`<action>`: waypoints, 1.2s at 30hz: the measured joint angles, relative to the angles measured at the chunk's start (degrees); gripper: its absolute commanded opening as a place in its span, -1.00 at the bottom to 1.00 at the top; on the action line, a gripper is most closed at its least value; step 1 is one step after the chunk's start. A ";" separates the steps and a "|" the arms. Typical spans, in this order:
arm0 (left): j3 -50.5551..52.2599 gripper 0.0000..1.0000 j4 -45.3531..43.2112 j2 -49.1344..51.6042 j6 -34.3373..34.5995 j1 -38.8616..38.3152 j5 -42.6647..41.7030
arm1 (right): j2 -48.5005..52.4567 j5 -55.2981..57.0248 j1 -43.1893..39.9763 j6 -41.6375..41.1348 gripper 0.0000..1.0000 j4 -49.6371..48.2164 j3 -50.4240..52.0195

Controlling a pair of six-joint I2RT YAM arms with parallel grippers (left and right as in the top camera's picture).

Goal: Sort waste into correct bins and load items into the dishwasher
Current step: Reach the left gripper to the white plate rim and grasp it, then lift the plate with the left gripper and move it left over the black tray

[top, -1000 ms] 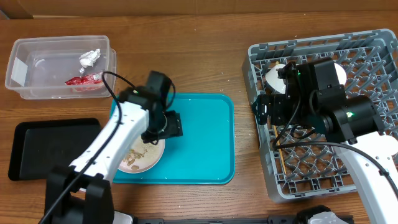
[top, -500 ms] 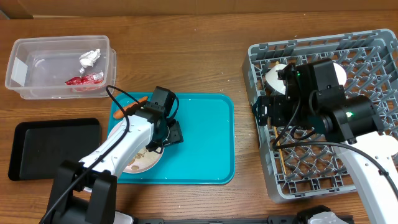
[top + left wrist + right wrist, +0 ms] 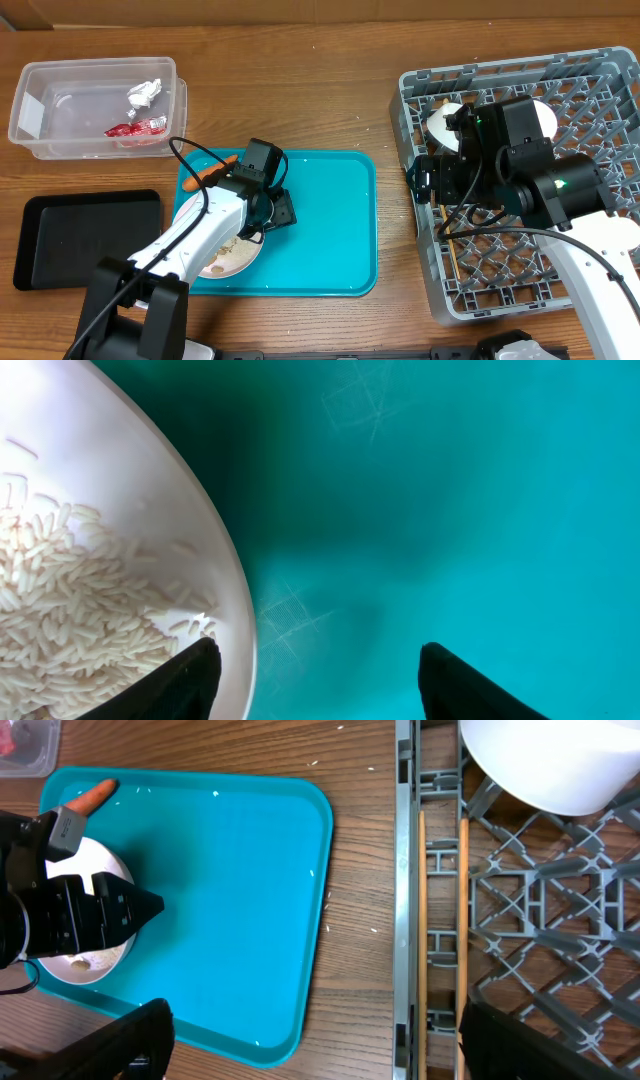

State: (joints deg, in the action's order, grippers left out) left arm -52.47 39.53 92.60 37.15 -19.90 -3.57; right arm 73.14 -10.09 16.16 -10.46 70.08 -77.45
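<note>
Loose rice and beige scraps (image 3: 226, 262) are on the white plate. Next, my left gripper grips the plate's rim and tips them into the black tray (image 3: 88, 240) before I load the plate.
A white plate (image 3: 222, 255) with loose rice (image 3: 70, 610) and beige scraps sits at the left of the teal tray (image 3: 320, 220). My left gripper (image 3: 270, 214) is open, its jaws (image 3: 315, 680) straddling the plate's right rim (image 3: 205, 530). An orange carrot (image 3: 212, 172) lies on the tray behind the plate. The clear tub (image 3: 40, 135) holds the red wrapper (image 3: 135, 128) and the white tissue (image 3: 143, 93). The black tray (image 3: 85, 238) is at the front left. The grey rack (image 3: 590, 85) holds two white bowls (image 3: 445, 122) (image 3: 545, 118) and the chopsticks (image 3: 440, 920). My right gripper (image 3: 315, 1050) is open over the rack's left edge.
The right arm's body covers much of the rack's middle in the overhead view. Bare wood lies between the teal tray (image 3: 220, 890) and the rack (image 3: 540, 920). The left arm stretches from the front edge over the plate.
A second ago my left gripper stood higher over the plate. It then swung lower onto the plate's right rim, uncovering the carrot. The right arm has not moved.
</note>
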 measured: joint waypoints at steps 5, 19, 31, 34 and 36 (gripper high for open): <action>-0.02 0.35 -0.98 3.21 0.02 0.00 0.00 | 0.00 0.00 0.00 0.04 0.87 0.00 0.00; -0.76 -0.18 3.02 4.50 -0.63 0.00 2.19 | 0.00 0.00 0.00 0.04 0.86 0.44 0.02; -0.94 -0.92 3.39 4.70 -1.79 0.00 6.01 | 0.00 0.00 0.00 0.04 0.86 0.59 0.00; -1.22 -0.92 3.61 4.70 -2.36 -0.15 6.67 | 0.00 0.00 0.00 0.04 0.85 2.10 0.02; -1.60 -0.92 4.20 4.72 -2.58 -0.31 6.99 | 0.00 0.02 0.00 0.04 0.86 3.32 0.02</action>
State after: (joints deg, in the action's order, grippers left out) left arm -54.06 43.72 97.32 34.57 -20.21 3.42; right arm 73.14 -10.07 16.16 -10.41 73.41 -77.43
